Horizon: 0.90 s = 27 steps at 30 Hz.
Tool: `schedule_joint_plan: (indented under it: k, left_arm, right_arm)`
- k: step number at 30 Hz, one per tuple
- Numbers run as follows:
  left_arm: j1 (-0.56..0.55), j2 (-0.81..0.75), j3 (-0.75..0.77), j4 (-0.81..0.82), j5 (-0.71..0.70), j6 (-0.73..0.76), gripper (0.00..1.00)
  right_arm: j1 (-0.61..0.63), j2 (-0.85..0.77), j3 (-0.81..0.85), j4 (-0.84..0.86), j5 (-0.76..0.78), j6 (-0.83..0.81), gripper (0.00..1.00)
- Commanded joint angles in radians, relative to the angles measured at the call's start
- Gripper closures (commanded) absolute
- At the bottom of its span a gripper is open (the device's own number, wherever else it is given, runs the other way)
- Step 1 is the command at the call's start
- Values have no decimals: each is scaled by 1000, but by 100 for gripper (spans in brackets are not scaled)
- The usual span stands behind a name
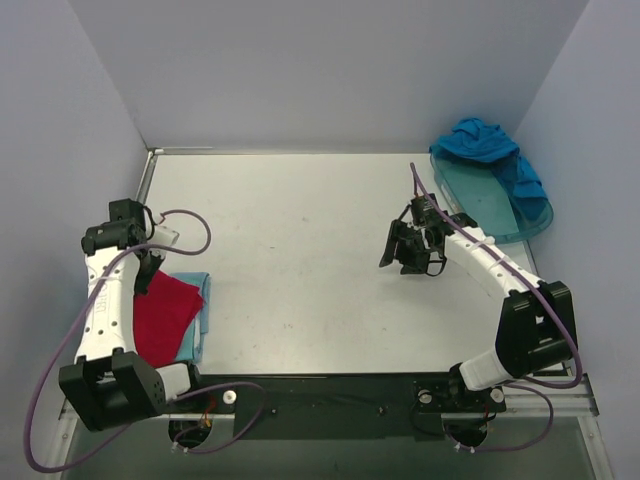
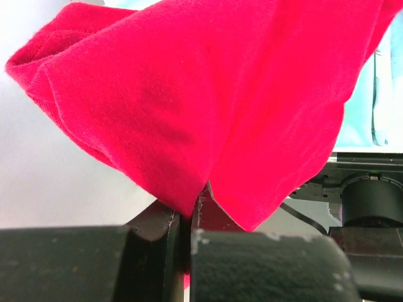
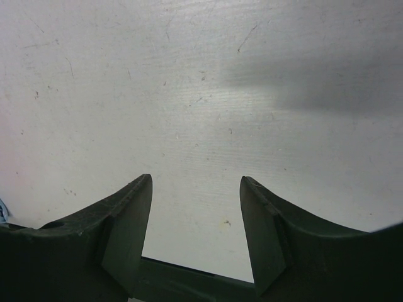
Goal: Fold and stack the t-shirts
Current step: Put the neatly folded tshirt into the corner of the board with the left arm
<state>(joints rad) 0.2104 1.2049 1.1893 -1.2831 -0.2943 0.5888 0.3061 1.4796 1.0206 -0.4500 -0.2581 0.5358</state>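
I can see the bright red t-shirt [image 1: 165, 318] spread over the folded pale aqua t-shirt [image 1: 194, 335], so my left gripper goes on putting its held fold down until it can let go of it there.
My left gripper [image 1: 147, 277] is shut on a fold of the bright red t-shirt [image 1: 164, 316], which hangs from it over the folded pale aqua t-shirt [image 1: 197, 300] at the table's near left. In the left wrist view the red cloth [image 2: 208, 107] fills the frame, pinched between the closed jaws of my left gripper [image 2: 189, 211]. The bright blue t-shirt [image 1: 487, 146] lies crumpled at the far right, partly on the teal tray. My right gripper [image 1: 408, 252] is open and empty over bare table right of centre; it also shows in the right wrist view [image 3: 196, 184].
The translucent teal plastic tray [image 1: 492, 208] sits at the far right by the wall. Grey walls close in the table on the left, back and right. A black rail [image 1: 330, 400] with the arm bases runs along the near edge.
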Motion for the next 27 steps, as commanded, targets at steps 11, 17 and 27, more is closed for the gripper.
schedule_joint_plan:
  k: [11,17,27]
  left_arm:
    - [70,87,-227,476,-186,-24,100]
    - [72,61,-321,577,-321,-27,100]
    - [69,-42,-418,840,-554,344,15]
  right_arm:
    - [-44,-110,-43,-46,14,-23,46]
    - [-44,-104,-25,-49,3,-23,46]
    - [-44,-84,9,-61,-23,-51,46]
